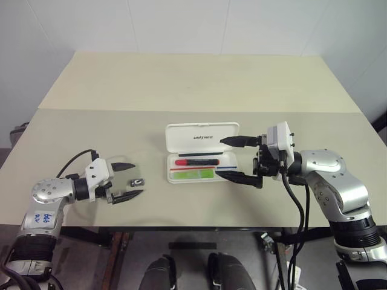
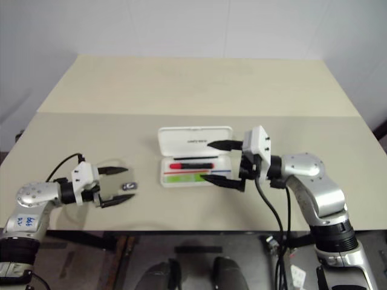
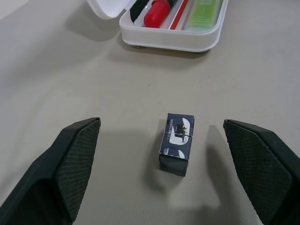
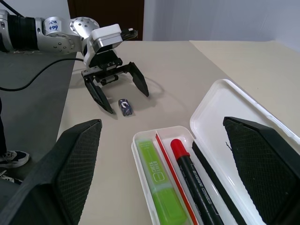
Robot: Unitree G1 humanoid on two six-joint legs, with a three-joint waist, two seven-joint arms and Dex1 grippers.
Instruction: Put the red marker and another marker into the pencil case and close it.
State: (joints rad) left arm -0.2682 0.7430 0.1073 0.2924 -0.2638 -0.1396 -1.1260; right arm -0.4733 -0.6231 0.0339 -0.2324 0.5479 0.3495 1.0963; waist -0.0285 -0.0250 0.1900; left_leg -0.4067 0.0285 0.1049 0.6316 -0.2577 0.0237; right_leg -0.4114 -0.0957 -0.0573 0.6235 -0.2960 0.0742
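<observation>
The light green highlighter [image 1: 195,174] ends before the tray's end, so I expect the small dark block [image 3: 176,144] to fit in that gap when I lower it in.
The white pencil case [image 1: 171,171] lies open at the table's middle, its lid [image 1: 202,136] folded back. In its tray lie the red marker [image 1: 196,162] with its black body and, nearer the front, a light green highlighter [image 1: 195,174]; both also appear in the right wrist view, red marker [image 4: 187,173] and highlighter [image 4: 159,180]. My right gripper [image 1: 219,157] is open at the case's right end, one finger over the lid and one by the tray's front corner, holding nothing. My left gripper [image 1: 138,179] is open, low over the table to the left of the case.
A small dark block with a printed sleeve [image 3: 177,140] lies on the table between the left gripper's open fingers, touching neither. The table's front edge runs just below both grippers. The beige table top [image 1: 193,84] stretches far behind the case.
</observation>
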